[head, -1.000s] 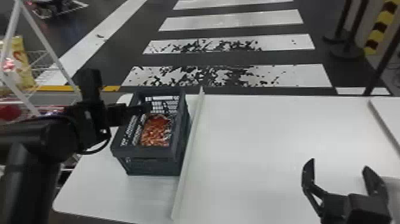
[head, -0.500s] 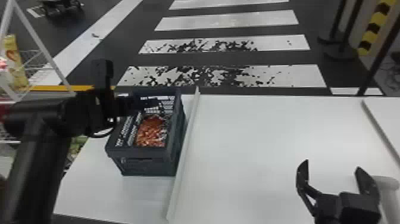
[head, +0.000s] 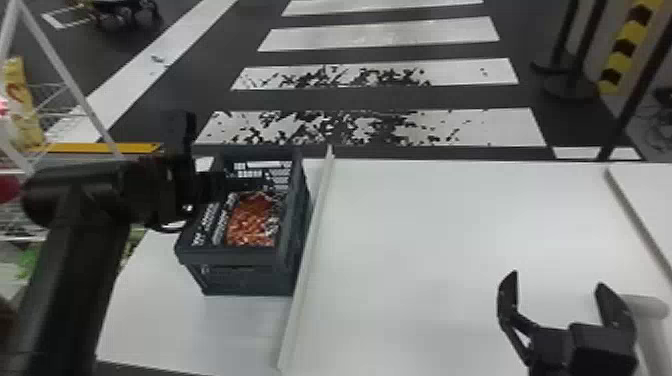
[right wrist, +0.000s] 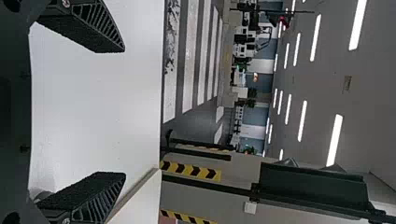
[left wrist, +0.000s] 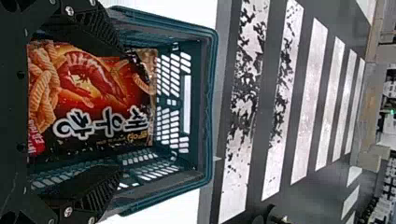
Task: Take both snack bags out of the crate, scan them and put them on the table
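Note:
The red and black snack bag's front looks plump (left wrist: 91,74). When I lift it, the bag (left wrist: 97,98) will squeeze inward, but its ends will stay spread.
At the crate's left side in the head view is my left gripper (head: 200,186), its dark body partly over the rim of the dark crate (head: 240,257). A snack bag with reddish contents (head: 251,220) lies inside. In the left wrist view my left gripper (left wrist: 122,109) is open, its fingers on either side of the snack bag (left wrist: 100,98) with a shrimp picture, inside the crate (left wrist: 212,107); contact cannot be told. My right gripper (head: 557,280) stands open above the table at the right; the right wrist view has that gripper (right wrist: 125,112) with nothing between its fingers.
A raised white strip (head: 307,265) runs along the table (head: 425,250) beside the crate. A pale rounded object (head: 650,307) is by the right gripper. At the left stands a wire rack (head: 60,85) with goods.
My left arm has moved right and slightly up in the head view, closer over the crate. The crate, strip and right gripper all sit a little farther left, as the view itself has shifted.

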Available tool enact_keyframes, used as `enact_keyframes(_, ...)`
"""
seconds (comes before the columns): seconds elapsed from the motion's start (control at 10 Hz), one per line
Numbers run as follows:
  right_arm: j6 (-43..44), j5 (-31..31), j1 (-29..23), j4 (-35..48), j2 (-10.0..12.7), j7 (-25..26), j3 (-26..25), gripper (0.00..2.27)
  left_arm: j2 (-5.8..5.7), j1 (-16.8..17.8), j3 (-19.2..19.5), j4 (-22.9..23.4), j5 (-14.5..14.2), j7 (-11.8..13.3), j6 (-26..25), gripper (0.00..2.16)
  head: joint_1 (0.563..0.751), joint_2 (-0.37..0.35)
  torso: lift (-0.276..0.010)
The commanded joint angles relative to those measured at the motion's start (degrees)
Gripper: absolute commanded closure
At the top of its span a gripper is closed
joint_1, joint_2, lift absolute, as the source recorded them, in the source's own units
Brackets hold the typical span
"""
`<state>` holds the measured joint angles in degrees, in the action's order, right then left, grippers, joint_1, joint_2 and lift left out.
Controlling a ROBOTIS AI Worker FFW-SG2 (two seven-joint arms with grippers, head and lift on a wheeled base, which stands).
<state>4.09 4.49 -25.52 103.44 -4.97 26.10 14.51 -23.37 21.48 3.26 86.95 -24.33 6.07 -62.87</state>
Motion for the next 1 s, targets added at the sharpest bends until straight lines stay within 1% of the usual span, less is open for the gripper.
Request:
enact_keyframes(0.0, 0.0, -0.2, 0.2, -0.3, -0.1, 0.0, 0.0, 0.04, 0.07, 0.1, -0.2, -1.9, 0.5, 0.3, 0.0, 0.14, 0.695, 0.18, -0.094)
enact_keyframes(0.1, 0.0, -0.4, 0.4, -0.4, -0.3, 0.0, 0.3, 0.04, 0.07, 0.1, -0.2, -3.1, 0.8, 0.4, 0.1, 0.14, 0.695, 0.183, -0.094)
enact_keyframes(0.2, 0.0, -0.4, 0.6, -0.5, -0.5, 0.0, 0.5, 0.04, 0.07, 0.1, -0.3, -4.1, 1.7, 1.0, 0.1, 0.14, 0.695, 0.186, -0.094)
enact_keyframes(0.6, -0.4, -0.6, 1.2, -0.9, -1.2, 0.0, 1.5, 0.04, 0.95, 0.1, -0.6, -6.1, 2.9, 1.1, 0.5, 0.14, 0.695, 0.199, -0.094)
enact_keyframes(0.7, -0.4, -0.6, 1.2, -0.9, -1.4, 0.0, 1.8, 0.04, 1.04, 0.4, -1.5, -6.5, 3.1, 1.1, 0.7, 0.14, 0.695, 0.201, -0.094)
enact_keyframes(0.8, -0.4, -0.6, 1.2, -0.9, -1.4, 0.0, 1.8, 0.04, 1.13, 1.4, -2.6, -7.9, 3.3, 1.1, 1.0, 0.14, 0.695, 0.201, -0.094)
enact_keyframes(0.9, -0.4, -0.6, 1.1, -0.9, -1.4, 0.0, 1.8, 0.04, 1.39, 2.0, -3.3, -8.8, 3.8, 1.1, 1.4, 0.14, 0.695, 0.2, -0.094)
